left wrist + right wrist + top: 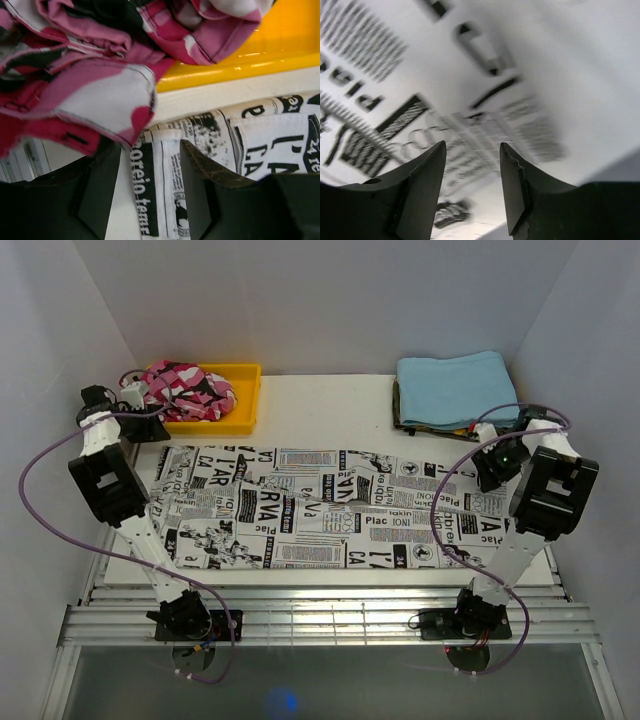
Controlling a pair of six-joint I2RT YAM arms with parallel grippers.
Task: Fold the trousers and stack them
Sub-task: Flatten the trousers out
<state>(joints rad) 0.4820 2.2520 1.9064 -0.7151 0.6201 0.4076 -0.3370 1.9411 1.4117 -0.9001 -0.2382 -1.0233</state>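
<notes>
Next, my left gripper turns clear of the pink garment's hanging edge [131, 117], which crowds its fingers, before it pinches the trousers' far corner [150, 137].
The trousers [320, 508], white with black newspaper print, lie spread flat and lengthwise across the table. My left gripper [148, 430] hovers at their far left corner, beside the yellow tray. In the left wrist view its jaws [150, 145] stand open, with a hemmed edge of the trousers [165, 170] lying on the table below the gap. My right gripper [488, 478] is over the right end of the trousers. In the right wrist view that gripper [472, 144] is open above blurred printed fabric [470, 75], with nothing between its fingers.
A yellow tray [245, 400] at the back left holds a pink camouflage garment [185, 390], which hangs over the tray's edge close to my left fingers [100, 190]. A folded light blue cloth [455, 388] lies at the back right. White walls enclose the table.
</notes>
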